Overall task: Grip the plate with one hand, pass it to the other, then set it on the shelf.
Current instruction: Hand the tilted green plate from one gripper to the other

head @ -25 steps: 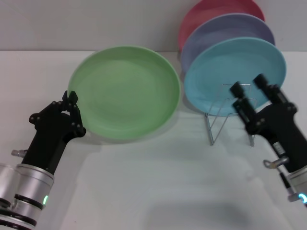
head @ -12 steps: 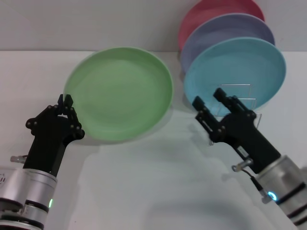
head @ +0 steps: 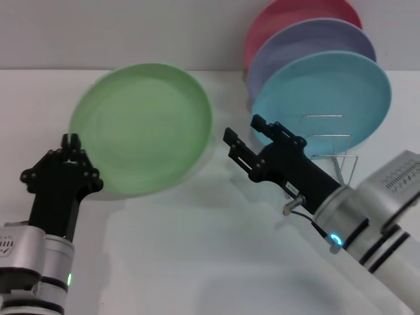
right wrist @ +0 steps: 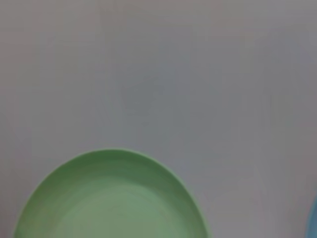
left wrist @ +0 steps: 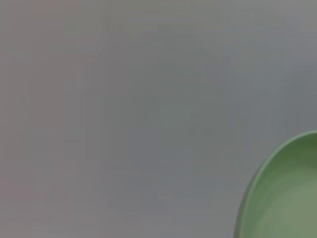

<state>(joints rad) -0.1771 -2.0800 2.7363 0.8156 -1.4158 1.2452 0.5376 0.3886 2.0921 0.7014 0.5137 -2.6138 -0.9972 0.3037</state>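
Observation:
The robot's left gripper is on one side of the light-green plate (head: 90, 161), so its right gripper should keep going toward the plate's free opposite rim (head: 210, 126) and close there.
The light-green plate (head: 141, 128) is held up and tilted, facing me, with my left gripper (head: 71, 144) shut on its lower-left rim. My right gripper (head: 243, 130) is open, its two black fingers pointing at the plate's right edge, a short gap away, with nothing between them. The wire shelf (head: 328, 141) stands at the back right, behind the right arm. In the left wrist view only the plate's rim (left wrist: 277, 198) shows. The right wrist view shows the plate (right wrist: 109, 203) from farther off.
On the shelf stand a light-blue plate (head: 328, 92), a lavender plate (head: 308, 42) and a pink plate (head: 289, 16), one behind the other. White table (head: 197, 249) lies in front; a grey wall runs behind.
My left gripper has carried the green plate to the left. My right gripper has swung left from in front of the shelf to just beside the plate's right edge.

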